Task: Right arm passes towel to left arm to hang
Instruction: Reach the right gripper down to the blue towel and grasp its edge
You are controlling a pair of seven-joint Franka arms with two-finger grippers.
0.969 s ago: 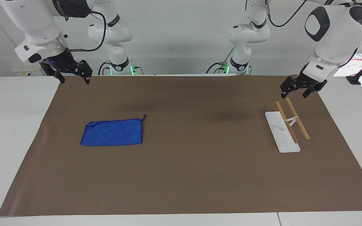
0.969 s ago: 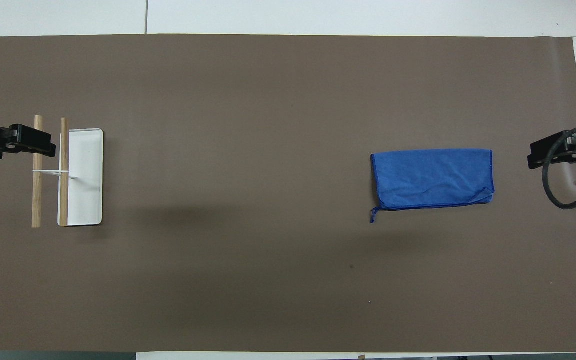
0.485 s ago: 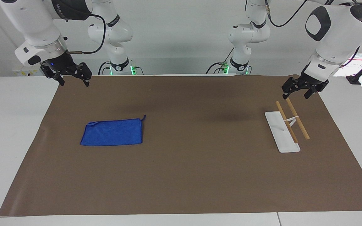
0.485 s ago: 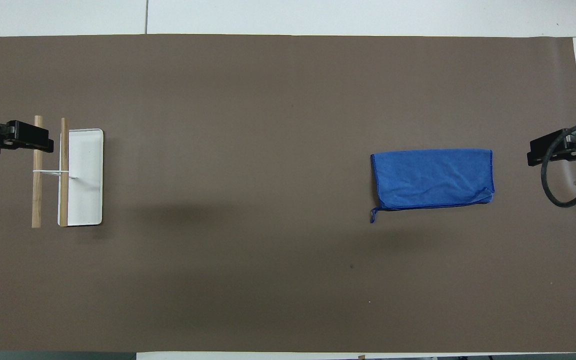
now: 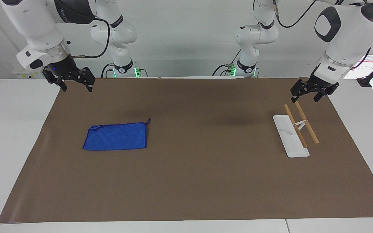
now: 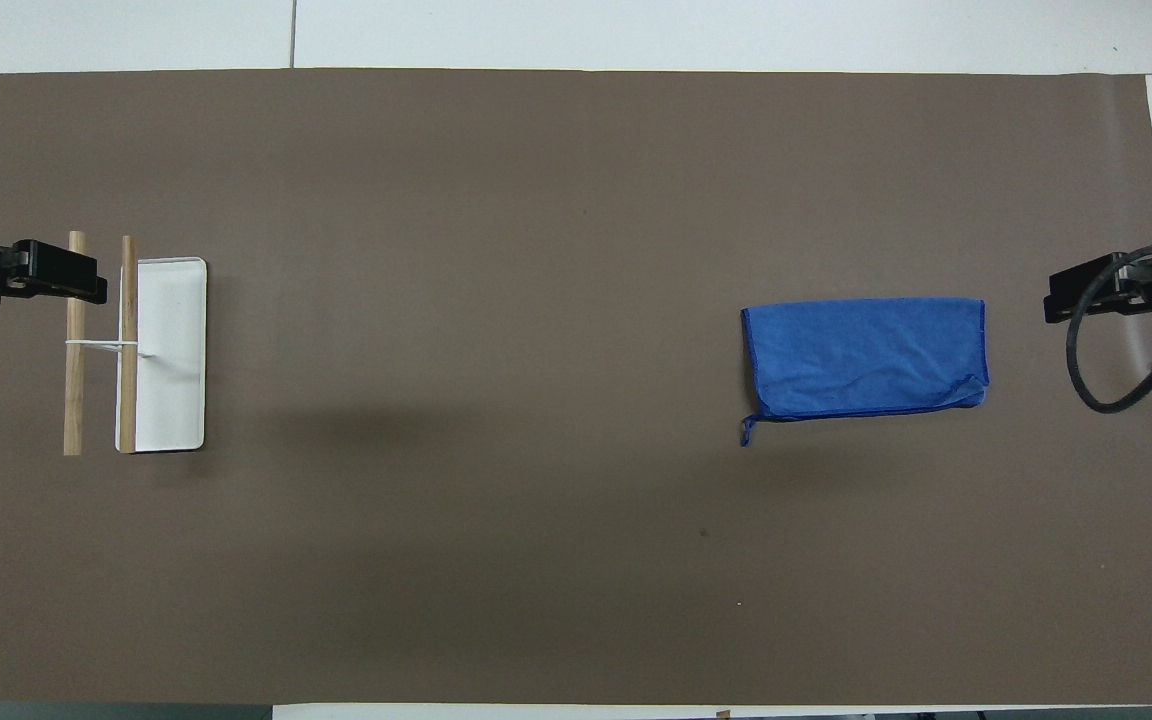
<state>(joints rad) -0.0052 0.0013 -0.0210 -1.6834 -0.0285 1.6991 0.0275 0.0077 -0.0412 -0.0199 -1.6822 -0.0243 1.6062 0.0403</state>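
Observation:
The blue towel (image 6: 868, 359) will hang down in folds with the loop (image 6: 748, 430) dangling when I lift the towel's top edge, because that loop trails from the towel's lower corner.
The towel (image 5: 115, 136) (image 6: 864, 357) is a bright blue cloth lying flat on the brown mat toward the right arm's end, its thin loop (image 5: 148, 121) at one corner. My right gripper (image 5: 77, 87) (image 6: 1054, 298), with the blue wrist light, hangs open over the mat's edge at that end. It is apart from the towel and holds nothing. At the other end my left gripper (image 5: 304, 98) (image 6: 86, 285) is open and empty over the outer wooden rod of the rack (image 5: 307, 127) (image 6: 74, 390).
The rack has a flat white base (image 5: 288, 139) (image 6: 171, 370) and two wooden rods joined by a white bracket. The brown mat (image 5: 199, 181) covers most of the white table. Papers and a clamp lie off the mat at the left arm's end.
The right gripper has dropped a little and edged toward the towel. The left gripper has shifted slightly over the rack. The towel has not moved.

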